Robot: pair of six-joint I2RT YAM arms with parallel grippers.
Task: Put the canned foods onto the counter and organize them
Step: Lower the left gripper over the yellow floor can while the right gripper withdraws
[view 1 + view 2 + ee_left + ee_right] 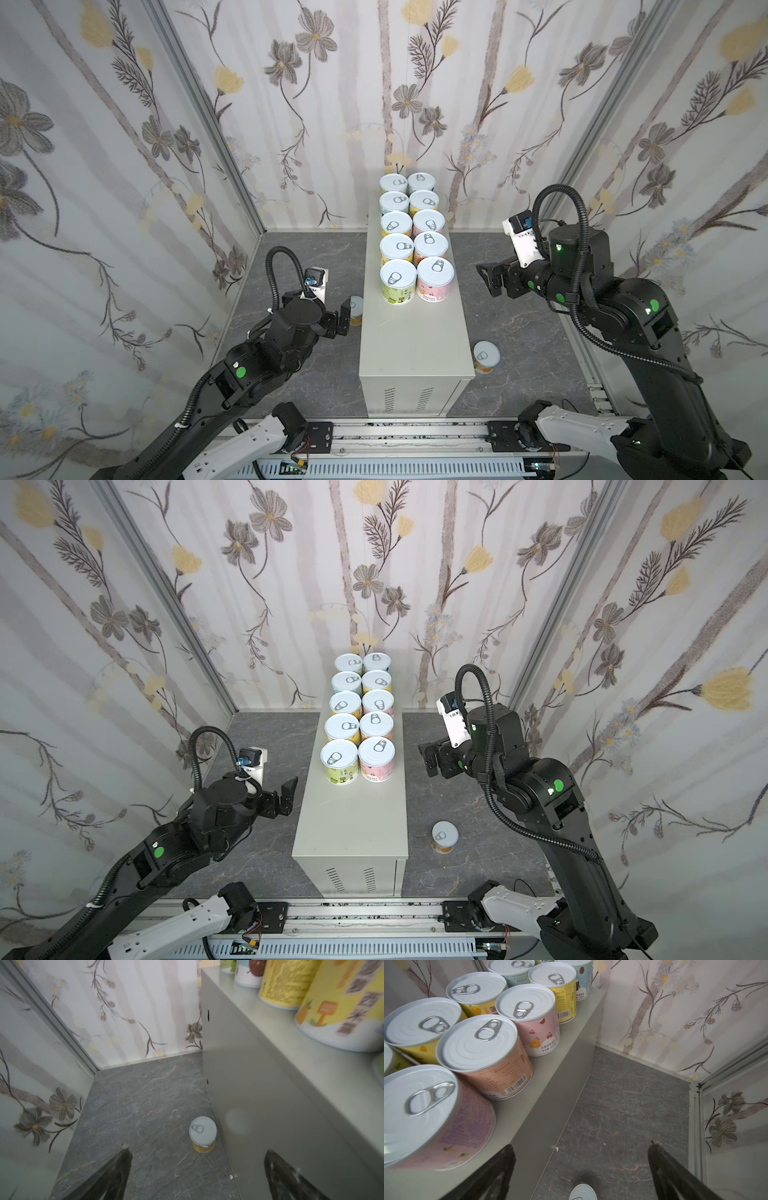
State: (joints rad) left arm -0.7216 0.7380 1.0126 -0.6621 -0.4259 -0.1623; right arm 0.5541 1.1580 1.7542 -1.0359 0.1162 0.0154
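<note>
My left gripper's open fingers are in line with the orange-labelled can (357, 304), which stands upright. I should keep lowering them until they reach around its body (356, 320), then close them.
Several canned foods stand upright in two rows on the far half of the counter (411, 340) (353, 825). The nearest two are a green-yellow can (398, 281) and a pink can (434, 278). One orange-labelled can (356, 309) (202, 1130) stands on the floor against the counter's left side. My left gripper (344, 318) (289, 796) (197, 1150) hovers over it, open and empty. Another can (485, 356) (444, 836) (582, 1192) stands on the floor right of the counter. Beside the pink can, my right gripper (489, 279) (429, 759) (581, 1145) is open and empty.
Floral-papered walls (124, 166) enclose the dark marbled floor (299, 386) on three sides. A metal rail (415, 436) with the arm bases runs along the front. The counter's near end has vent slots (407, 399).
</note>
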